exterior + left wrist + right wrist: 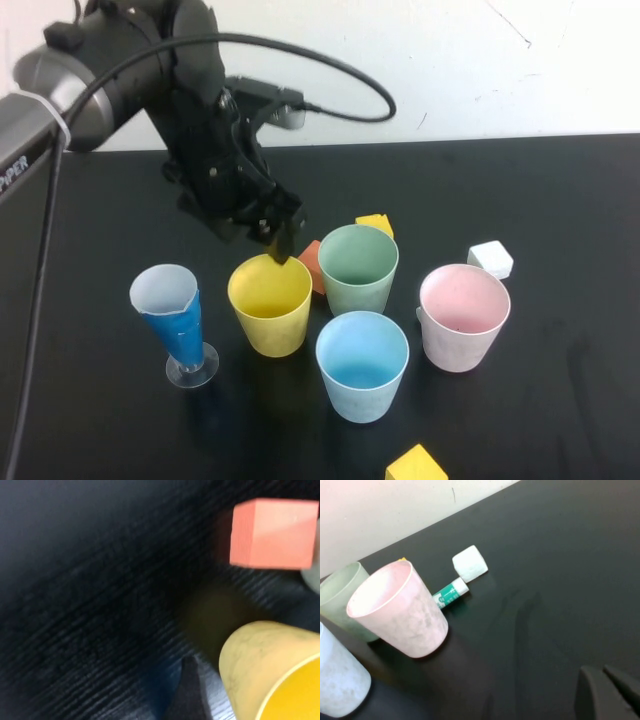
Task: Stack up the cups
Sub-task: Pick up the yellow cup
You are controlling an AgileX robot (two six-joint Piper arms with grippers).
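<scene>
My gripper will lower the yellow cup (pixel 272 307) into the green cup. It should go down almost to its rim, because the yellow cup's side narrows (pixel 277 338) toward its base.
Four cups stand close together on the black table: yellow (pixel 270 305), sage green (pixel 358 265), light blue (pixel 362 365) and pink (pixel 463 315). My left gripper (pixel 280 248) hangs over the back rim of the yellow cup (pixel 265 670), open. One finger (pixel 190 692) shows just outside the cup wall with a gap to it; the other finger is hidden. My right gripper (pixel 610 682) is out of the high view, shut and empty, low over bare table to the right of the pink cup (pixel 400 612). The green cup (pixel 345 600) and blue cup (pixel 340 680) show to the left of the pink one.
A blue-and-white cone glass (pixel 178 325) stands left of the yellow cup. An orange block (pixel 312 265) lies between the yellow and green cups. A yellow block (pixel 375 225), a white block (pixel 490 258) and another yellow block (pixel 416 465) lie around. A small green-white tube (pixel 450 593) lies by the pink cup.
</scene>
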